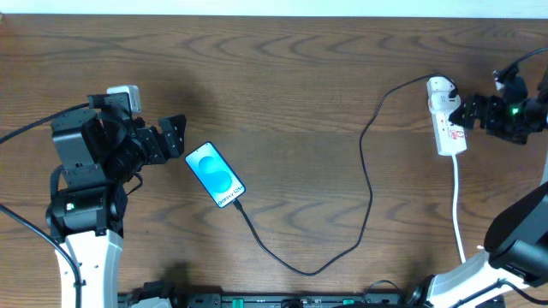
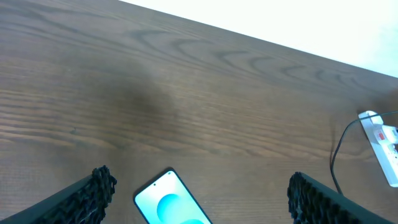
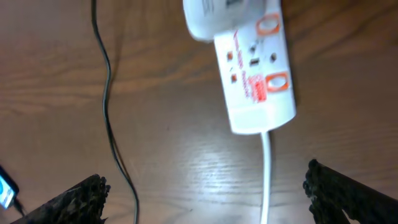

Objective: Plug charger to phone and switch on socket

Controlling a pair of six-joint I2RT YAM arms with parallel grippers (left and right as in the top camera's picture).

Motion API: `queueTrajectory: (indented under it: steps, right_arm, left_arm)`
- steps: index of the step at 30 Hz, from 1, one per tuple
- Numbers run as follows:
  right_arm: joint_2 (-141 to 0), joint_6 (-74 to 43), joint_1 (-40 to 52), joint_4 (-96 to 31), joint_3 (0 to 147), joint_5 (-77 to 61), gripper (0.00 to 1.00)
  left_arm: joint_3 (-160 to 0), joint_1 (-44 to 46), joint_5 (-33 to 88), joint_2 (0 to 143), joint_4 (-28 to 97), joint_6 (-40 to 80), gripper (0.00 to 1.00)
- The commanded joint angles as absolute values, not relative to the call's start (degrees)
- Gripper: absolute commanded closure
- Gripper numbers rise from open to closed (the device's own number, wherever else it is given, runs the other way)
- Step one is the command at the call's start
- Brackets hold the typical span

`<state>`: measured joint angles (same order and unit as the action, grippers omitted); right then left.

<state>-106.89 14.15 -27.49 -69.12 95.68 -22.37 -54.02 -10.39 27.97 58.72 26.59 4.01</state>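
My right gripper is pointing at the socket's cord end [image 1: 451, 151], and the white adapter is beyond its fingers. I should therefore move toward the socket's far end and go up to the adapter [image 1: 443, 102].
The phone [image 1: 215, 174] lies flat, left of centre, with its blue screen up; it also shows in the left wrist view [image 2: 168, 204]. The black charger cable [image 1: 368, 184] runs from the phone's lower end in a loop to a white adapter [image 1: 440, 85] at the top of the socket [image 1: 448, 128]. My left gripper [image 1: 175, 137] is open and empty just left of the phone, its fingers wide apart [image 2: 200, 190]. My right gripper [image 1: 463, 115] is open and empty beside the socket's right side. In the right wrist view [image 3: 202, 186] the socket [image 3: 255, 74] lies ahead of the fingers.
The socket's white cord [image 1: 458, 205] runs toward the table's front edge and shows between my right fingers [image 3: 266, 177]. The charger cable [image 3: 109, 106] passes at the left of the right wrist view. The table's far edge meets a white wall [image 2: 298, 25].
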Motion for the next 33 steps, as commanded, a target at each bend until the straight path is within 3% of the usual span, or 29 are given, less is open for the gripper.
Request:
queueTrajectory:
  steps: [1, 15, 33]
  right_arm:
    - [-107.7, 15.3, -28.1, -69.0, 101.1, -24.6, 0.01]
    - [-109.1, 17.9, -28.2, -67.7, 107.2, -24.9, 0.01]
    - [-123.7, 23.5, -28.0, -66.2, 107.2, -29.7, 0.01]
  left_arm:
    - [-53.9, -10.5, 28.2, 58.8, 26.6, 3.0, 0.09]
    - [-53.9, -10.5, 28.2, 58.8, 26.6, 3.0, 0.09]
    - [-53.9, -10.5, 28.2, 58.8, 26.6, 3.0, 0.09]
